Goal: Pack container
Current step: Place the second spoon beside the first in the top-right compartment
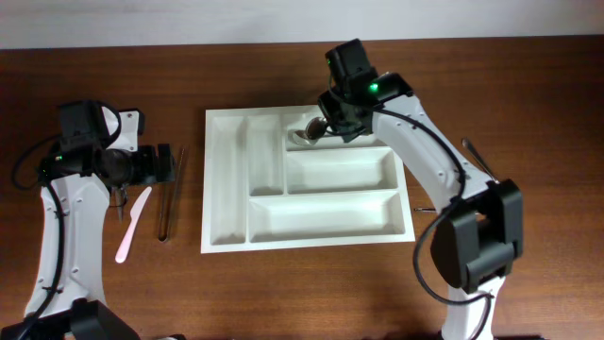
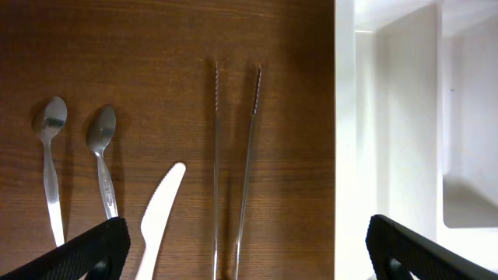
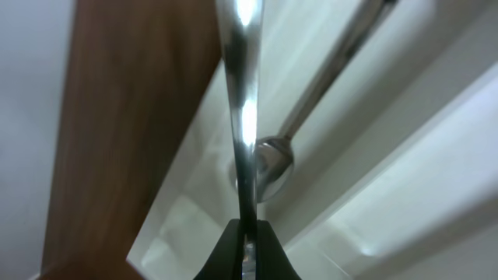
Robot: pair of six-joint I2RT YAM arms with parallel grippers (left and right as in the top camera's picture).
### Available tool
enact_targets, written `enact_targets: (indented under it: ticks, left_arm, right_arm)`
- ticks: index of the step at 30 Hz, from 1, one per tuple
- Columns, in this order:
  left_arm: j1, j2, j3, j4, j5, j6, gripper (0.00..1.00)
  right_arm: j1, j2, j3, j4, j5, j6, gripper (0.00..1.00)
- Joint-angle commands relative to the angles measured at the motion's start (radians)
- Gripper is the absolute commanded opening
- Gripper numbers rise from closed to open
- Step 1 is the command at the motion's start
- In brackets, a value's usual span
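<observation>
The metal utensil (image 3: 246, 117) is above the top wide compartment (image 1: 300, 123) where the metal spoon lies, so my right gripper should keep going down and let go of the utensil next to that spoon.
The white five-compartment container (image 1: 212, 179) lies in the middle of the table. My right gripper (image 1: 332, 121) hangs over its top wide compartment, shut on the handle of a metal utensil (image 3: 243, 117) whose head I cannot see. In the right wrist view the gripper (image 3: 247, 241) pinches that handle above the container (image 3: 405, 194), where a metal spoon (image 3: 271, 165) lies. My left gripper (image 1: 165, 165) is open and empty left of the container, over metal tongs (image 2: 233, 171) in the left wrist view (image 2: 245, 253).
A white plastic knife (image 2: 159, 218) and two metal spoons (image 2: 48, 167) (image 2: 101, 155) lie left of the tongs. The container's left wall (image 2: 346, 140) is close on the right. A thin dark utensil (image 1: 477, 156) lies right of the container.
</observation>
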State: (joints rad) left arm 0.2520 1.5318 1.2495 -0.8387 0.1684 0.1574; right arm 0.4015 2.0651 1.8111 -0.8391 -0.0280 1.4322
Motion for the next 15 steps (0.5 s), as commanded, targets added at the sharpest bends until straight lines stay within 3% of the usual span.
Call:
enact_targets:
  ticks: [1, 13, 14, 15]
  left_arm:
    - [0.006, 0.005, 0.021, 0.000, 0.000, 0.016, 0.99]
    - [0.006, 0.005, 0.021, 0.000, 0.000, 0.016, 0.99]
    - [0.006, 0.005, 0.021, -0.001, 0.000, 0.016, 0.99]
    - [0.006, 0.005, 0.021, 0.000, 0.000, 0.016, 0.99]
  right_arm:
    - [0.005, 0.037, 0.005, 0.003, 0.006, 0.148, 0.04]
    - [0.005, 0.084, 0.005, 0.051, -0.059, 0.225, 0.04]
    - [0.005, 0.084, 0.005, 0.059, -0.063, 0.221, 0.06]
    - [0.003, 0.084, 0.005, 0.073, -0.073, 0.202, 0.15]
